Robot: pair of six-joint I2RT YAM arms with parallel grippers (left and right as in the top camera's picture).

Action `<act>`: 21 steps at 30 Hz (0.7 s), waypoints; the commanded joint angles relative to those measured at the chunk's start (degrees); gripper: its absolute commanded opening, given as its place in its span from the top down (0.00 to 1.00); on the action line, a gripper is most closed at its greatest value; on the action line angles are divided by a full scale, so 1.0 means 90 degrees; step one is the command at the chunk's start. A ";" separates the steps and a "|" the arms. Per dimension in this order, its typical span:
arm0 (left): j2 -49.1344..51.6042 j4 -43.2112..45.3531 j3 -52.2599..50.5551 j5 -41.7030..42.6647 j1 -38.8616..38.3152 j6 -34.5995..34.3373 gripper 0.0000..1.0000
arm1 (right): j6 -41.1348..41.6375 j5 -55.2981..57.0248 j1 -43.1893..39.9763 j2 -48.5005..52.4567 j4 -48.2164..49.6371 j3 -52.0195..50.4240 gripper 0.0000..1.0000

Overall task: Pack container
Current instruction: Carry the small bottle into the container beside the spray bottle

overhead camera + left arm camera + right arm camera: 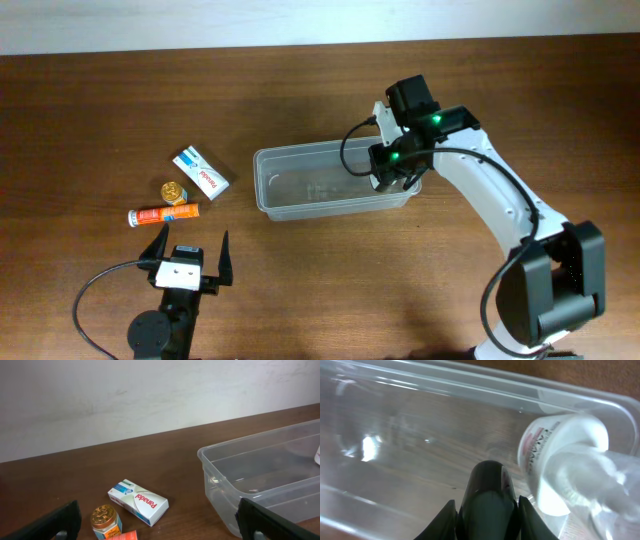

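The robot's right gripper should keep lowering the dark rounded object (491, 480), which hangs beside the white bottle over the open container's bottom (480, 452), until the object rests there, and then let go.
The clear plastic container (300, 152) stands mid-table; it also shows in the left wrist view (235, 443) and the right wrist view (470, 385). My right gripper (393, 180) reaches into its right end. In the right wrist view it (487, 512) is shut on a dark rounded object (487, 480), just above the container floor. A white bottle (560, 457) lies in the container beside it. My left gripper (190, 252) is open and empty near the front left, also seen in its wrist view (160, 530).
Left of the container lie a white Panadol box (200, 172) (138, 502), a small gold-lidded jar (174, 190) (106, 521) and an orange tube (163, 214) (124, 535), all just ahead of my left gripper.
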 commanded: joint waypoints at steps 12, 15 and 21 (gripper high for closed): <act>-0.0036 0.0007 -0.0046 -0.0039 0.0032 0.0126 0.01 | 0.0675 0.0998 0.0058 0.0308 0.0012 0.0119 0.82; -0.0036 0.0007 -0.0046 -0.0041 0.0032 0.0126 0.01 | 0.0770 0.0998 0.0058 0.0374 0.0015 0.0119 0.82; -0.0036 0.0007 -0.0046 -0.0039 0.0032 0.0126 0.01 | 0.0862 0.0996 0.0058 0.0593 -0.0027 0.0119 0.82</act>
